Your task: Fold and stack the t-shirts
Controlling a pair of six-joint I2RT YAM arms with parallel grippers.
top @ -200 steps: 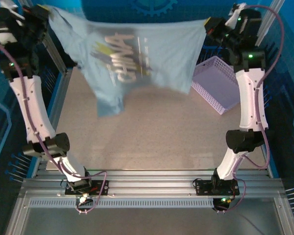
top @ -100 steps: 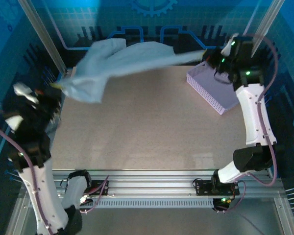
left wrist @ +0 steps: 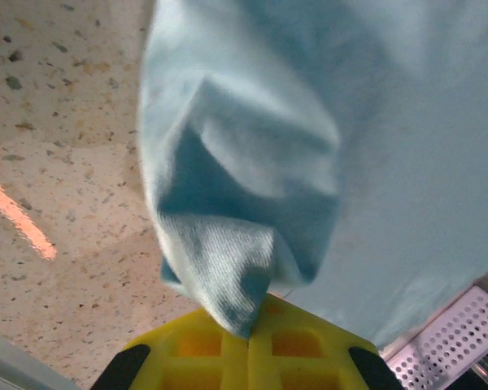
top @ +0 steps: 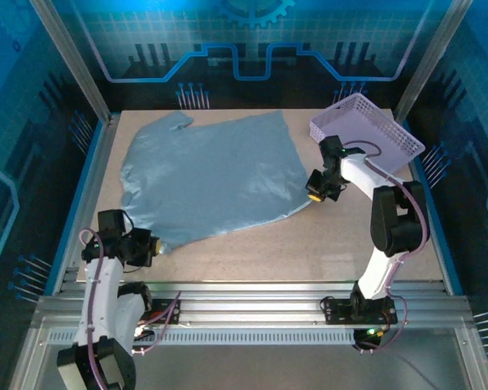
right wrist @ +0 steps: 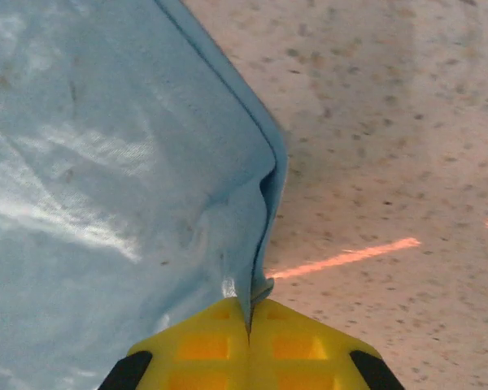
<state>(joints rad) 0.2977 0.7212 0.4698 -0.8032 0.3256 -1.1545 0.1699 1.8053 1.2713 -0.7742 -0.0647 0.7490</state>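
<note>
The t-shirt's near edge (top: 228, 233) runs at an angle toward the left gripper's bunched corner, so the robot should open both grippers, push down on the cloth (top: 164, 207) and slide it outward to square it before folding.
One pale grey-blue t-shirt (top: 211, 179) lies spread flat on the table, its plain side up. My left gripper (top: 150, 246) is low at the shirt's near left corner, shut on a bunched fold of the t-shirt (left wrist: 228, 268). My right gripper (top: 311, 192) is down at the shirt's right corner, shut on the hem of the t-shirt (right wrist: 256, 268). In both wrist views the yellow jaws meet with cloth pinched between them.
A lavender lattice basket (top: 374, 130) stands at the back right, just behind the right arm. Bare speckled tabletop (top: 309, 244) stretches along the near side. Metal frame posts and a blue rim border the table.
Both arms swung down from high up and laid the hanging shirt flat on the table. The left gripper came toward the near left, the right one down beside the basket.
</note>
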